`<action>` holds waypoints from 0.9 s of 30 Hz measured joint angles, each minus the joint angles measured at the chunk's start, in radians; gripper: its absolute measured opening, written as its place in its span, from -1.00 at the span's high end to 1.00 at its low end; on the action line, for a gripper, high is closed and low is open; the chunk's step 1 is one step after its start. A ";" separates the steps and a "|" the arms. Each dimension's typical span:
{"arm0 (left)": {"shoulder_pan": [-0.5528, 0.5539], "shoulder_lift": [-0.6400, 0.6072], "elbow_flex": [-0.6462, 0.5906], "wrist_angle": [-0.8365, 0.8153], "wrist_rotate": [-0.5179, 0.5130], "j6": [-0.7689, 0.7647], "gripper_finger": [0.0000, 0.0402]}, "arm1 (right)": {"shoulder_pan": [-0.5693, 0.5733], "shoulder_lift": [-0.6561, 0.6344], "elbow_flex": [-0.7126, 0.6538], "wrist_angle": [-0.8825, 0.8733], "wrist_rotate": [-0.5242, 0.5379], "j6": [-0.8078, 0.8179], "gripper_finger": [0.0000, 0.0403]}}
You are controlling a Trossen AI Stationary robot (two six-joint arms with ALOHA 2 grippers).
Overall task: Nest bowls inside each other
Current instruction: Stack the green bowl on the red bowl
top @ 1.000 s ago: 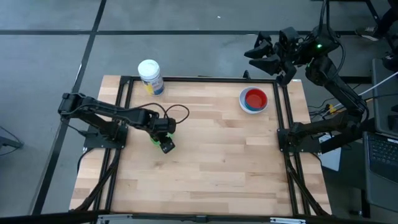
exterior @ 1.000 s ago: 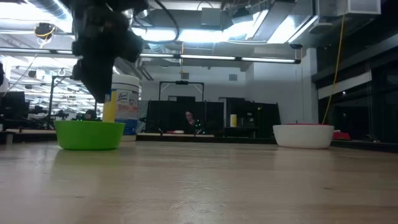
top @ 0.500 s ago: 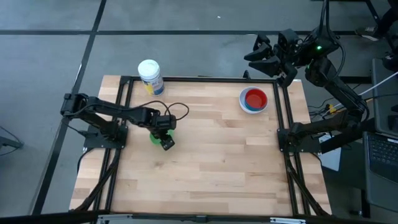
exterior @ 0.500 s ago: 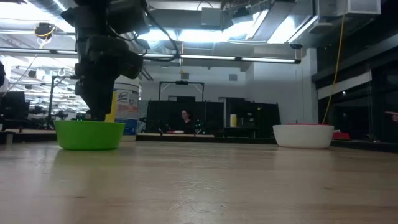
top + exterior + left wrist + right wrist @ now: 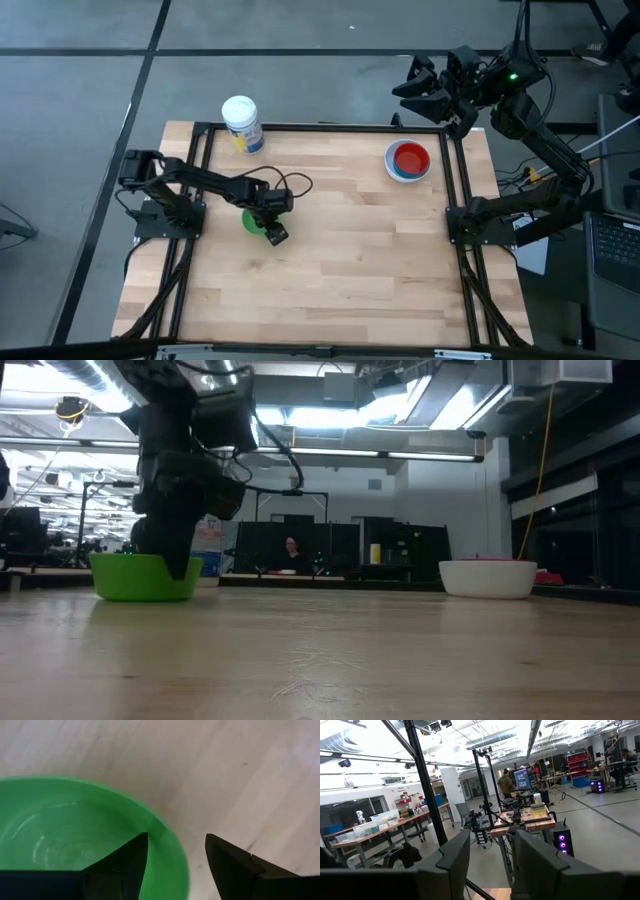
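My left gripper should raise the green bowl (image 5: 250, 222) and pass it over, since the white bowl (image 5: 406, 160) stands near my right gripper, across the table from the green bowl.
A green bowl (image 5: 250, 220) (image 5: 130, 578) stands on its base on the wooden table's left half. My left gripper (image 5: 272, 233) (image 5: 176, 836) points steeply down over the bowl's right side and is open. One finger (image 5: 125, 865) is inside the bowl and the other (image 5: 235, 865) is outside, with the rim (image 5: 175, 857) between them and no touch showing. Near the far right corner stands a white bowl (image 5: 408, 161) (image 5: 488, 578) with a blue and a red bowl inside. My right gripper (image 5: 412, 85) (image 5: 490, 832) waits open, raised beyond that corner.
A white-lidded cylindrical container (image 5: 242, 123) stands at the far left of the table, behind the green bowl. A black frame (image 5: 455, 190) runs along the table's left, far and right sides. Bare wood (image 5: 350, 250) lies between the green bowl and the stack.
My left gripper has come down and a little toward the table's right edge, from above the green bowl until its fingers straddle the bowl's right rim. The bowl has kept its place.
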 joint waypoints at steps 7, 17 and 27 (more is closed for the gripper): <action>-0.002 0.029 0.003 -0.004 0.000 0.040 0.73 | 0.000 0.000 0.000 0.003 0.025 0.000 0.35; 0.007 -0.091 0.245 -0.187 -0.043 0.187 0.98 | -0.028 -0.001 0.000 -0.257 0.050 -0.148 0.68; 0.146 -0.238 0.648 0.056 0.548 0.302 0.99 | -0.010 0.168 -0.001 -0.611 -0.235 -0.442 0.53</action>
